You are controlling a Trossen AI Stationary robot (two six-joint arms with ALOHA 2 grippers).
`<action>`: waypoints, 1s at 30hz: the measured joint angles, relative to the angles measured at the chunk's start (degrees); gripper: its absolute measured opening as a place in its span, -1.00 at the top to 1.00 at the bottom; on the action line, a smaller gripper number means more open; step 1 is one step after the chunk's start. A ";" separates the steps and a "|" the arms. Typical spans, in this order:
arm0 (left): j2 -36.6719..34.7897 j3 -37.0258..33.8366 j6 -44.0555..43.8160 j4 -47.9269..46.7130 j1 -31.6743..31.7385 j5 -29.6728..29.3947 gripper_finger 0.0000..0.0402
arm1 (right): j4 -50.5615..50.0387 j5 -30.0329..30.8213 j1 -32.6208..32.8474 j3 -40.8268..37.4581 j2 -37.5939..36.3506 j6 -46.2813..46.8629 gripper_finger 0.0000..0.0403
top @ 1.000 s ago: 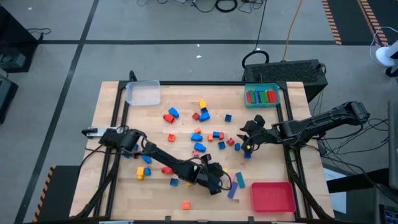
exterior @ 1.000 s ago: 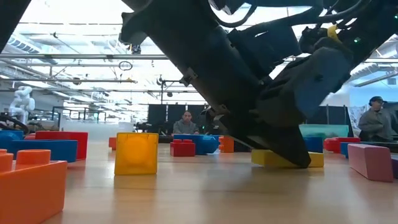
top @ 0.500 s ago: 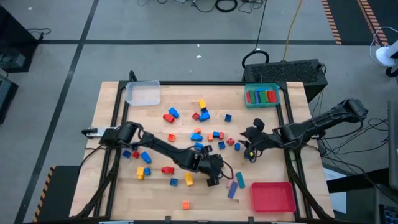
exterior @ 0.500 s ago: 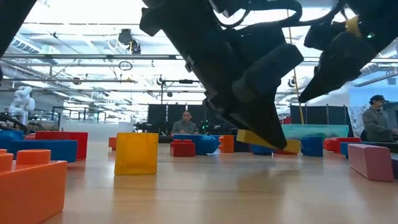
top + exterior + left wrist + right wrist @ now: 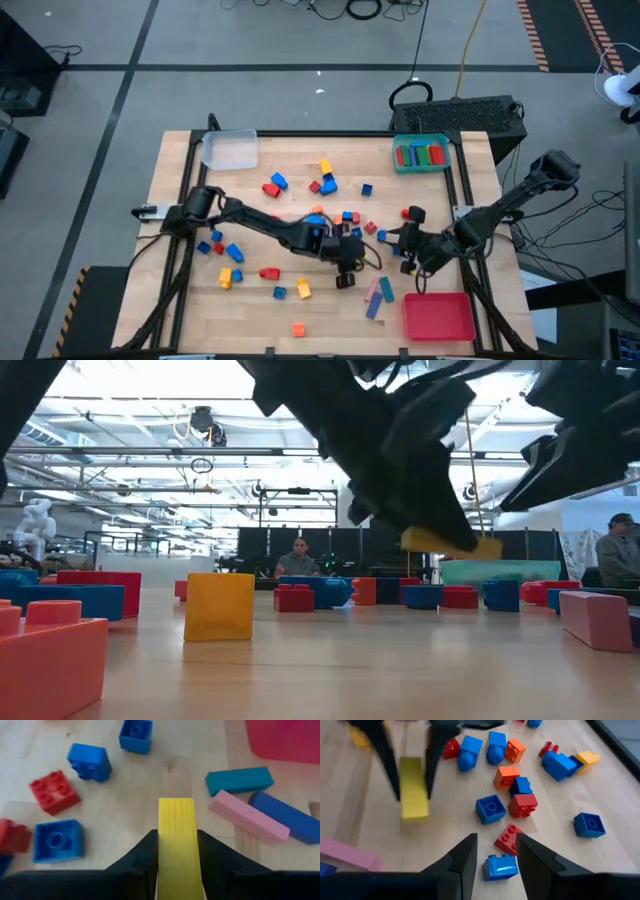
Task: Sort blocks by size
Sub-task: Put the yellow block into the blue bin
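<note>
Next, I pass the yellow bar by its loose end (image 5: 415, 811) from my left gripper to my right gripper, since the teal tray (image 5: 421, 154) stands on my right gripper's side.
Loose blocks in red, blue, orange and yellow (image 5: 322, 186) lie scattered over the middle of the wooden table (image 5: 180, 320). My left gripper (image 5: 178, 837), near the table's middle (image 5: 346, 268), is shut on a long yellow bar (image 5: 450, 543). The same bar shows in the right wrist view (image 5: 413, 795). My right gripper (image 5: 496, 842) hovers at the table's right (image 5: 405, 243). It is open, with nothing between its fingers, above a red brick (image 5: 508, 839) and a blue brick (image 5: 500, 866). My left gripper pinches the yellow bar's two long sides (image 5: 178, 857) between its two fingers (image 5: 145, 855). The fingers slant downward across the nearly level bar, whose free end (image 5: 176, 807) sticks out past the fingertips. The bar hangs clear of the table.
A pink (image 5: 245, 817), a teal (image 5: 239, 780) and a blue bar (image 5: 287, 817) lie next to the red tray (image 5: 438, 316) at the near right. A teal tray (image 5: 421, 154) holding bars stands far right. A clear tray (image 5: 230, 150) stands far left. People show beyond the table.
My left gripper has risen and gone toward the table's far edge with the yellow bar. The bar lay on the table a second ago and now hangs clear of it. My right gripper has moved toward the near edge and rolled.
</note>
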 joint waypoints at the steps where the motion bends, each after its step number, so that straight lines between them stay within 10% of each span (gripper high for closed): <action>1: -0.50 0.00 0.71 0.23 0.78 1.66 0.46 | 0.95 1.35 0.83 0.00 1.35 0.00 0.44; 15: -1.22 0.02 10.63 4.59 14.18 25.83 0.46 | 4.13 7.41 3.92 6.30 12.90 -14.15 0.29; 23: -1.23 0.02 12.11 9.31 21.32 41.10 0.46 | 0.74 18.27 -2.63 10.94 15.71 -26.75 -0.15; 30: -1.21 0.02 12.12 10.54 24.81 47.43 0.46 | 1.64 16.41 -10.49 10.95 15.20 -29.58 -0.03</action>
